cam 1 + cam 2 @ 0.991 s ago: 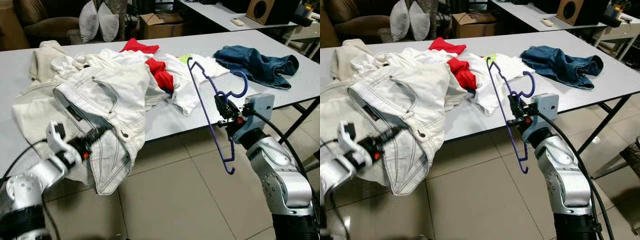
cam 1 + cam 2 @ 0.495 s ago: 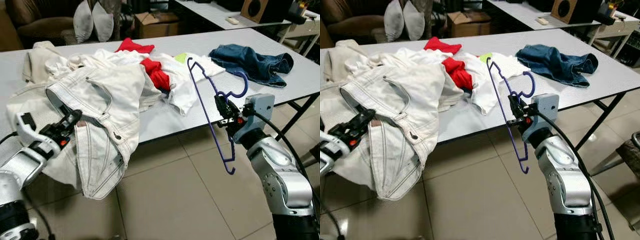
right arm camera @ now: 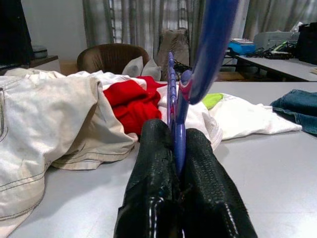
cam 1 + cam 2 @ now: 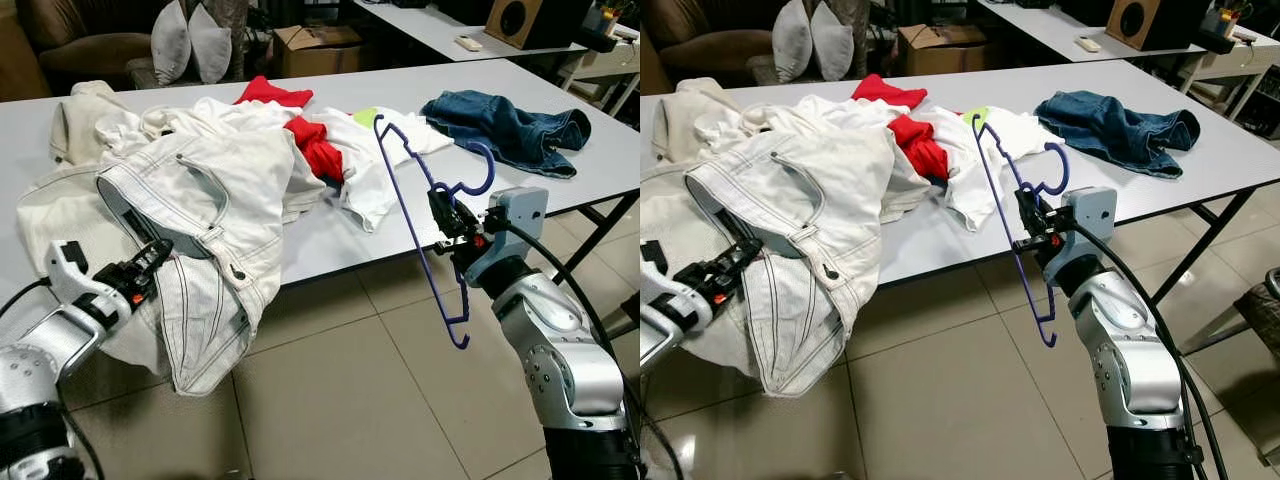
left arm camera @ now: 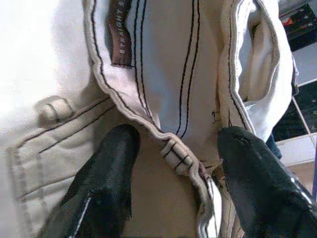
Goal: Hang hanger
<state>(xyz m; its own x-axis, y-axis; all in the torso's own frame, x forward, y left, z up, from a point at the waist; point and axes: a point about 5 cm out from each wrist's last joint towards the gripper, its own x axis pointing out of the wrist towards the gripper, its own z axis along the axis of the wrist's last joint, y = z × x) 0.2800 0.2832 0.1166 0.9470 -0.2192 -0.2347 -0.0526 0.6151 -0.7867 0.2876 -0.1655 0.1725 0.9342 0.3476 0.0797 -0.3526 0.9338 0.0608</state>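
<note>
My gripper will make the white jeans (image 4: 235,195) open wide for the blue plastic hanger when I lift the waistband, because the inside (image 4: 188,243) can already be seen between the waistband's edges.
My right gripper (image 4: 441,207) is shut on a blue plastic hanger (image 4: 419,232), holding it upright in front of the table's near edge with the hook pointing right. In the right wrist view the gripper (image 3: 176,144) pinches the hanger's stem (image 3: 179,134). White jeans (image 4: 205,195) lie on the grey table (image 4: 330,238), and part of them hangs over the front edge. My left gripper (image 4: 152,262) is open at the jeans' waistband. In the left wrist view one finger (image 5: 106,171) stands on each side of the waistband seam (image 5: 174,154).
A pile of white and cream clothes (image 4: 110,125) and a red garment (image 4: 318,148) lie behind the jeans. Blue jeans (image 4: 510,125) lie at the table's right end. Tiled floor (image 4: 340,400) runs below. Cushions (image 4: 190,45), a cardboard box (image 4: 320,40) and another table stand behind.
My left gripper has drawn back to the left along the jeans' waistband, and the hanging part of the jeans has shifted with it. The right gripper and the hanger have kept still.
</note>
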